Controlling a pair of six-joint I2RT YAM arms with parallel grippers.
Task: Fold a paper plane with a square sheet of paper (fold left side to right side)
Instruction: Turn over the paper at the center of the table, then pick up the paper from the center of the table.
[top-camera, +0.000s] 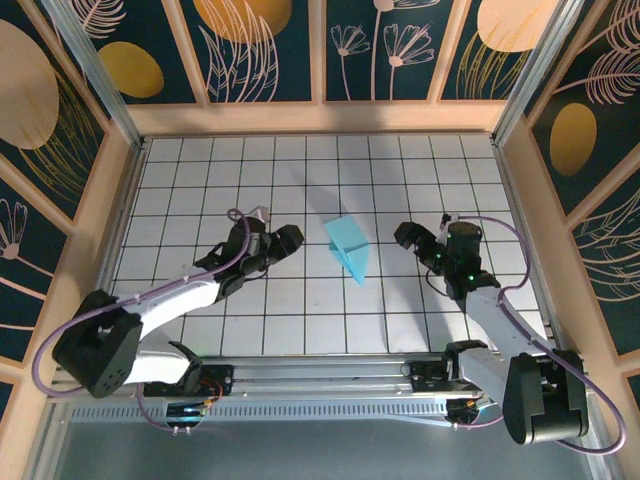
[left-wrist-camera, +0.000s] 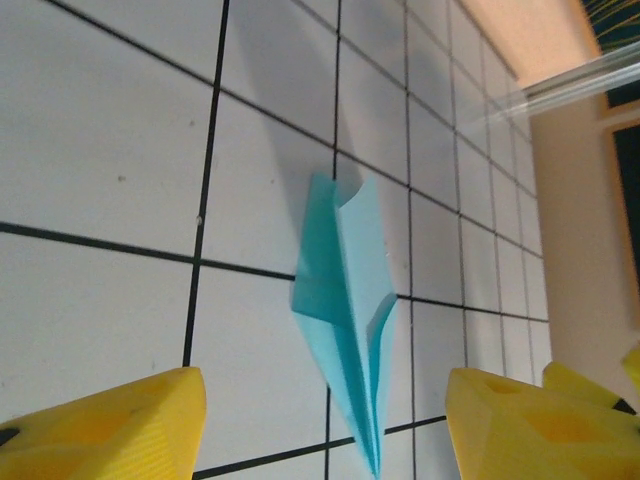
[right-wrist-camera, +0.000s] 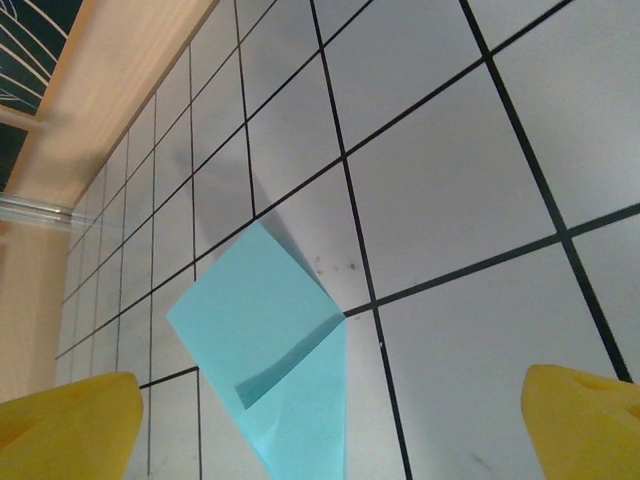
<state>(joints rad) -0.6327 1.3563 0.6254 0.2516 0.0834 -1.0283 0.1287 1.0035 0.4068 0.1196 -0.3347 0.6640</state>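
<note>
The light teal-blue paper (top-camera: 346, 238) should come along as one folded piece when I pull its edge, because the creased layers get narrower together toward a tip (top-camera: 356, 265).
The light teal-blue paper, folded into a pointed plane shape (top-camera: 349, 246), lies on the tiled floor between the two arms, tip toward the near edge. My left gripper (top-camera: 287, 241) is open just left of it; the left wrist view has the plane (left-wrist-camera: 345, 310) lying ahead between the spread yellow fingers (left-wrist-camera: 110, 425), untouched. My right gripper (top-camera: 412, 240) is open to its right; in the right wrist view the paper (right-wrist-camera: 270, 345) lies ahead between the spread fingers (right-wrist-camera: 585, 420), with one flap raised.
White tiled floor (top-camera: 320, 170) with black grid lines. Wooden walls (top-camera: 320, 118) enclose the back and both sides; a metal rail (top-camera: 320, 365) runs along the near edge by the arm bases.
</note>
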